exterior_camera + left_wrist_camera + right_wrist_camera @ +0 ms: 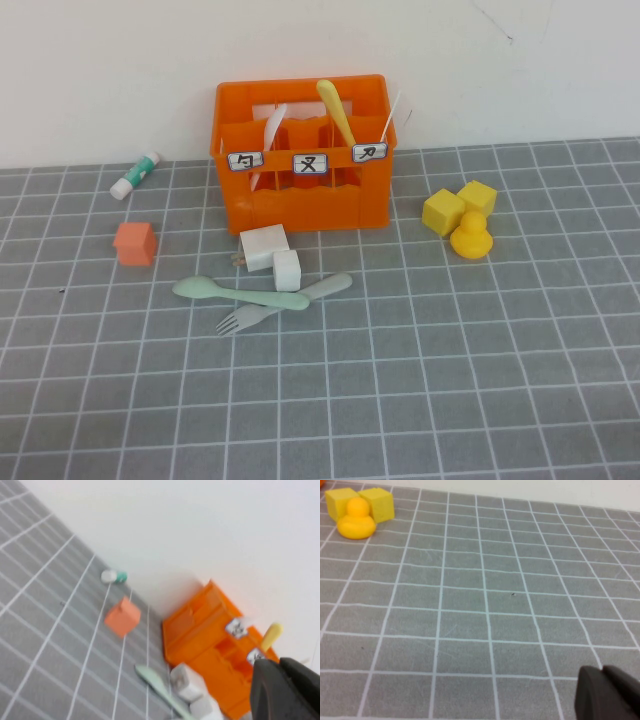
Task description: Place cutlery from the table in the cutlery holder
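The white cube (287, 271) sits too close to the mint-green spoon's handle. I should pinch the middle of the spoon (246, 295) with my left gripper and drag the spoon away from the cube before I lift it.
The pale mint-green spoon (238, 294) and the grey-blue fork (285, 304) lie crossed on the grey grid table (450, 380), just in front of the orange cutlery holder (300, 205). The holder contains a yellow spoon (337, 110) and a white utensil (272, 130). Neither arm shows in the high view. In the left wrist view, my left gripper (280, 662) is shut and empty, held well back from the holder (200, 630); the spoon's end (155, 680) shows below. In the right wrist view, my right gripper (601, 669) is shut and empty over bare table.
A white plug block (265, 247) and a white cube (287, 269) sit between the holder and the cutlery. A salmon cube (134, 243) and a glue stick (136, 175) lie to the left. Two yellow cubes (443, 211) and a yellow duck (471, 237) lie to the right.
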Robot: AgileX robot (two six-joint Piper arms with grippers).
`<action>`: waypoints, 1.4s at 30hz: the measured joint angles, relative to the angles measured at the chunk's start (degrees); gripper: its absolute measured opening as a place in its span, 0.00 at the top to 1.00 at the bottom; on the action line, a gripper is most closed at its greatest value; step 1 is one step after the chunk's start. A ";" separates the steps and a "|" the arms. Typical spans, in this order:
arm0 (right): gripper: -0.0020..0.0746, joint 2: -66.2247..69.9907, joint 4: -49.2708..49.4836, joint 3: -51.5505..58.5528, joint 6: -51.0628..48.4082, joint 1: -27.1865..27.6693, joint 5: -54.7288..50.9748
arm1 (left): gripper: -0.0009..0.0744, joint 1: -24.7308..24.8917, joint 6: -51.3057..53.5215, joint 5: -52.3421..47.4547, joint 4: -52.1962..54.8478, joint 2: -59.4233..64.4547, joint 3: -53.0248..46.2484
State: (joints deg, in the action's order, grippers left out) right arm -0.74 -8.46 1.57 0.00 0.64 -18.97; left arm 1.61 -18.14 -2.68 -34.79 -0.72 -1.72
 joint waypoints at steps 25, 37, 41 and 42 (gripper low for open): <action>0.98 0.00 0.00 0.00 0.00 0.00 0.00 | 0.99 1.87 43.42 -57.08 24.75 39.76 44.69; 0.98 0.00 -0.09 0.00 0.00 0.00 0.00 | 0.99 5.19 65.95 -65.51 17.06 75.57 73.38; 0.98 0.00 -0.09 0.00 0.00 0.00 0.00 | 0.97 9.68 67.97 -65.51 22.33 84.62 79.21; 0.98 0.00 -0.09 0.00 0.00 0.00 0.00 | 0.95 10.66 68.21 -65.51 23.52 86.87 80.38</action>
State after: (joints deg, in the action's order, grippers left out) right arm -0.74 -8.55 1.57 0.00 0.64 -18.97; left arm 12.26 50.07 -68.19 -11.27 86.15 78.67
